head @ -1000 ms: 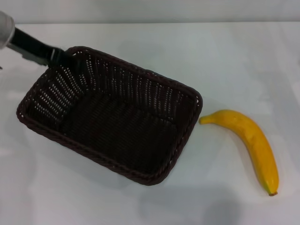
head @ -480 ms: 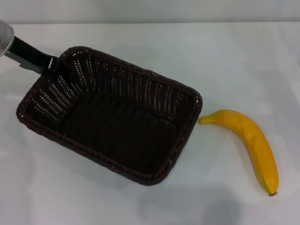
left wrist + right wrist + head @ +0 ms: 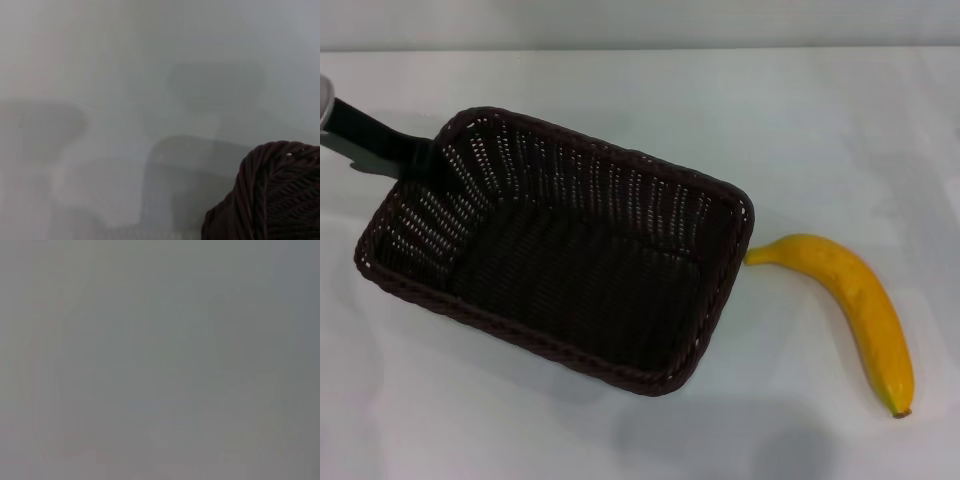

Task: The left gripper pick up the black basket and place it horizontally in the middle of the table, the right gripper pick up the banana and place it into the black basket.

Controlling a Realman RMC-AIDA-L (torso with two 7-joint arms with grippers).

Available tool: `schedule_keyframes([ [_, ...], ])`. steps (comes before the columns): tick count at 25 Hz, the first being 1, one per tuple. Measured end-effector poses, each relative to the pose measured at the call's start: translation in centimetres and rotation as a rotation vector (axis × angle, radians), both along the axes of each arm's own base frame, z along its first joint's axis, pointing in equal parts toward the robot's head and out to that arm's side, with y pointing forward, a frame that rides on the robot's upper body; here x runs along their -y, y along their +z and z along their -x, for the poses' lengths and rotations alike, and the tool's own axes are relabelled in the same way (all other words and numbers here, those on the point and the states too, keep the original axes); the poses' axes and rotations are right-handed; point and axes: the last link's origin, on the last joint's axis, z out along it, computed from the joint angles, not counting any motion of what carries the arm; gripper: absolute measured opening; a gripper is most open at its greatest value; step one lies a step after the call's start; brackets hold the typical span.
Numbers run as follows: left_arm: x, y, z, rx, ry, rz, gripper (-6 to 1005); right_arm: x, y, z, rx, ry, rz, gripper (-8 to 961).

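Note:
The black basket's long side [image 3: 515, 338] is angled toward me, so next my left gripper turns the basket until it is parallel to the table's far edge [image 3: 640, 50] before it lets go of the basket's rim.
The black basket [image 3: 620, 157] lies on the white table [image 3: 820, 120], left of centre, its long side running at a slant from far left to near right. It is empty. My left gripper [image 3: 428, 160] comes in from the left edge and is shut on the braided rim at the basket's far-left corner. A piece of that rim [image 3: 275, 190] shows in the left wrist view. The yellow banana [image 3: 855, 295] lies on the table just right of the basket, its stem close to the basket's right corner. My right gripper is out of view.
The right wrist view shows only a plain grey blur. White tabletop surrounds the basket and banana, with a pale wall strip [image 3: 640, 20] along the far edge.
My left gripper has moved left and a little nearer, pulling the basket's far-left corner with it, so the basket has turned slightly. The banana has not moved.

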Motion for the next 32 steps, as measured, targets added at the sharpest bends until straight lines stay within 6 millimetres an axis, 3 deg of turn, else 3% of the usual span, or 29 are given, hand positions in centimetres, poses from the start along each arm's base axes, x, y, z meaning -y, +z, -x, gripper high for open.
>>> schedule_keyframes([
  [5,0.6,0.3,0.5,0.107,0.043,-0.038,139,0.0,-0.1,0.0,0.0,-0.002,0.005,861],
  [11,1.6,2.3,0.8,0.348,0.057,-0.125,154,0.2,-0.1,-0.2,0.0,-0.008,0.006,860],
  [17,3.2,4.7,2.8,0.559,0.123,-0.261,170,0.2,0.0,-0.3,0.002,-0.009,0.005,860],
  [26,4.9,2.5,7.0,0.578,0.292,-0.365,192,-0.4,0.0,-0.1,0.008,-0.014,0.018,859],
  [32,4.5,1.8,7.5,0.532,0.331,-0.374,208,-0.4,-0.1,-0.1,0.009,-0.013,0.02,858],
])
